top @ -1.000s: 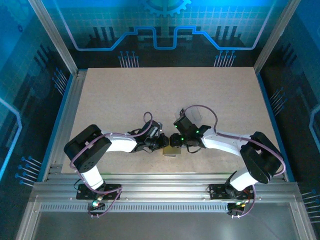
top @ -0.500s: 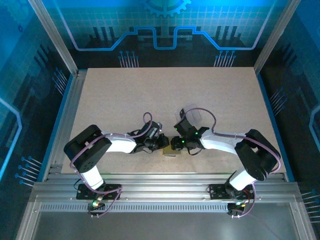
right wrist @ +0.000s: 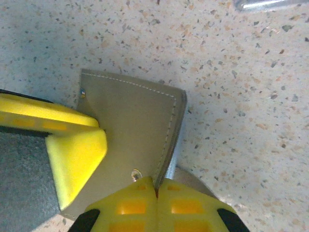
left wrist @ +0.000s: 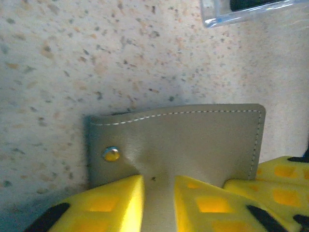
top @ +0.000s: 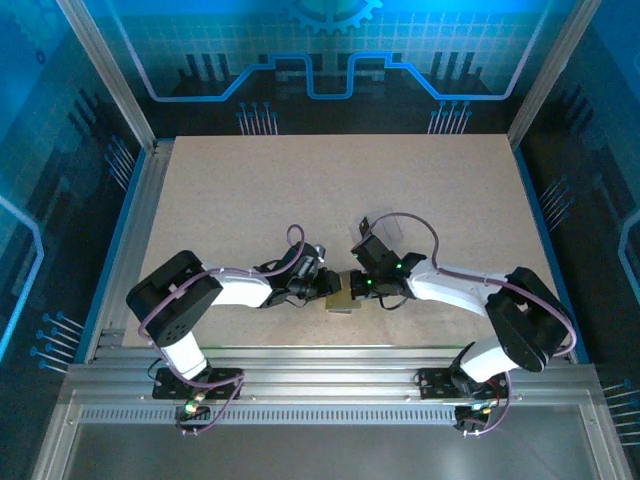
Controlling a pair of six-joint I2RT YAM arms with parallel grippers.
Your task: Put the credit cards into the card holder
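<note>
I should move my left gripper away, because it is over the card holder's upper flap (right wrist: 124,128) and my right gripper needs to swing the lifted edge (right wrist: 171,142) over.
The card holder (left wrist: 193,140), a grey-olive stitched case with a metal snap (left wrist: 111,154), lies on the speckled table between the two arms (top: 341,297). My left gripper (left wrist: 157,181) is shut on its near side, with leather pinched between the yellow fingers (left wrist: 101,203). From the opposite side my right gripper (right wrist: 155,186) is shut on the edge of the upper flap (right wrist: 135,121), which is lifted slightly. A thin pale strip (right wrist: 175,157) shows under that flap; I cannot tell what it is. No credit card is plainly visible.
A clear plastic box (top: 381,229) sits just beyond the right gripper, and its corner (left wrist: 241,13) holds something dark. The left gripper's finger (right wrist: 72,159) shows in the right wrist view. Bare tabletop stretches behind and to both sides.
The right gripper, which was open at the holder, has moved slightly away from the left gripper and shut on the holder's edge. The left arm has barely moved.
</note>
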